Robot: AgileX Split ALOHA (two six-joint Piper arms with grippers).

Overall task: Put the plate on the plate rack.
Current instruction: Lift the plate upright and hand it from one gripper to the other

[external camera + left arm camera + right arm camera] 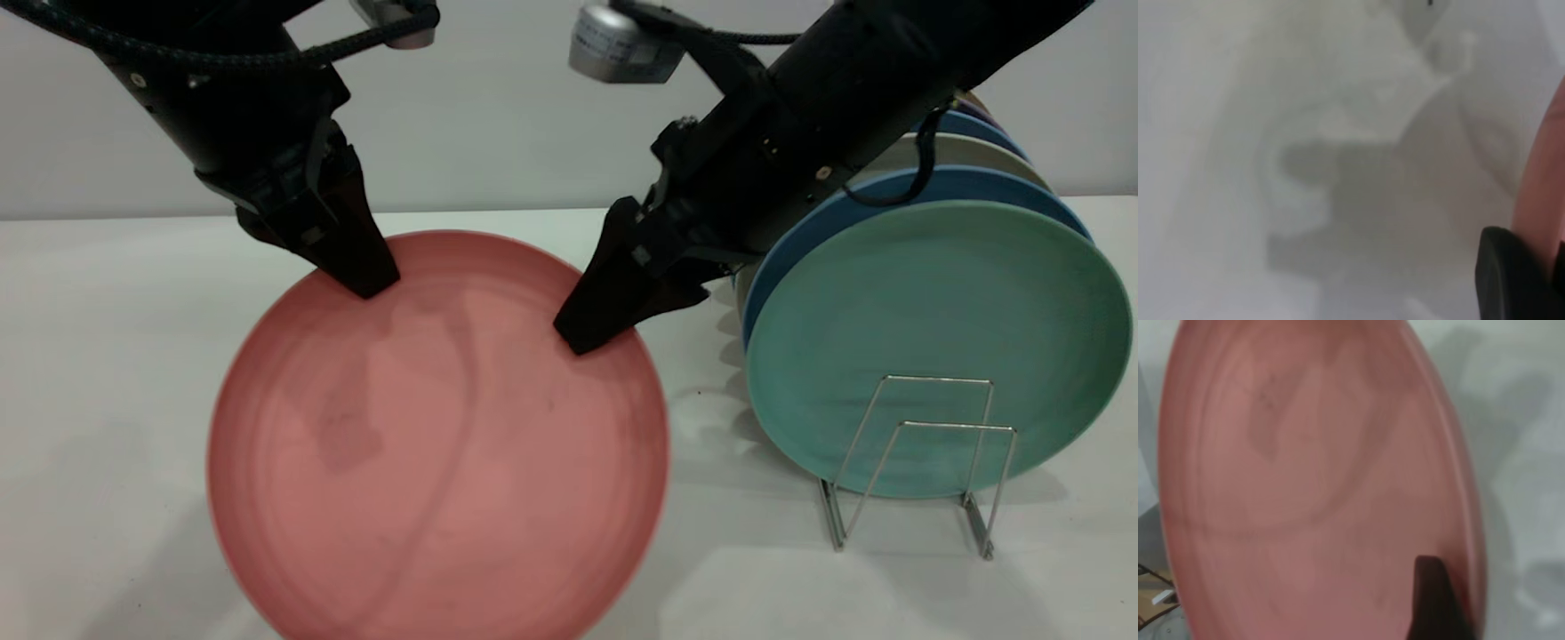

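Observation:
Next, I open my left gripper and move it away before my right gripper carries the plate to the rack (925, 432), because my left gripper also holds the plate's rim far from the rack (412, 246).
The salmon-pink plate (436, 444) is held upright, face to the camera, left of the rack. My left gripper (360, 276) is shut on its upper left rim. My right gripper (587, 333) is open at its upper right rim. In the left wrist view a black finger (1511, 277) presses the plate's pink edge (1541, 180). In the right wrist view the plate (1311, 480) fills the frame with one finger (1435, 600) on its face. The silver wire plate rack (916, 462) stands at the right; its two front loops are empty.
A teal-green plate (933, 347) stands upright in the rack, with blue plates (889, 191) and other plates stacked behind it. The right arm passes just in front of those plates' upper left edges. The white table (107, 356) stretches to the left.

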